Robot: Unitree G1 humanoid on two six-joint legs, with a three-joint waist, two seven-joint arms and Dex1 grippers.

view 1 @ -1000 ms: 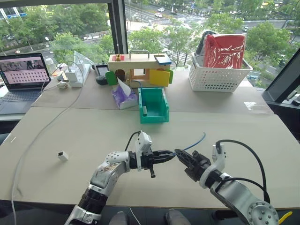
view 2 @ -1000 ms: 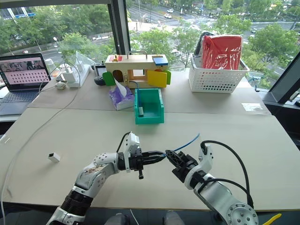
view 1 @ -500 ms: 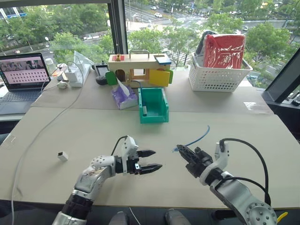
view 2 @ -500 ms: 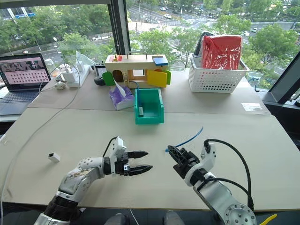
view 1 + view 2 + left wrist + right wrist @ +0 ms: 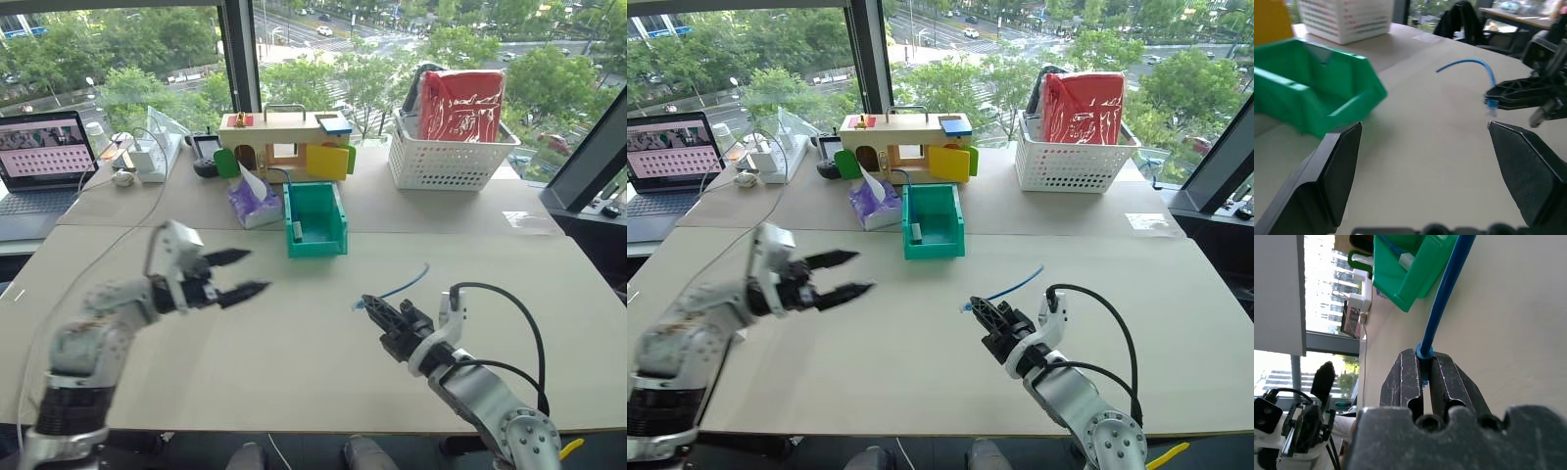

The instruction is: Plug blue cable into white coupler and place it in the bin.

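Note:
The blue cable's loose end (image 5: 425, 268) curves out from my right gripper. The blue cable will stay in a springy arc when I push its plug in.
The blue cable (image 5: 404, 285) sticks out of my right gripper (image 5: 370, 307), which is shut on its near end just behind the plug and held low over the table at front right. The cord's free end curves up and away toward the far right. My left gripper (image 5: 257, 271) hovers open and empty over the left half of the table, well clear of the cable. The teal bin (image 5: 336, 219) stands past the table's middle, with a small white piece inside it. The white coupler is hidden. In the left wrist view, the bin (image 5: 1312, 98) and the held cable (image 5: 1474, 63) lie ahead.
A white basket (image 5: 446, 162) with a red bag stands at the back right. A wooden toy box (image 5: 284, 147) and a purple tissue pack (image 5: 250, 204) sit behind the bin. A laptop (image 5: 39, 171) is at far left, and a long white cord (image 5: 127, 230) crosses the left side.
My left gripper let go at the cable end, opened, and swung left and up, away from the right gripper. The right gripper kept its hold on the cable.

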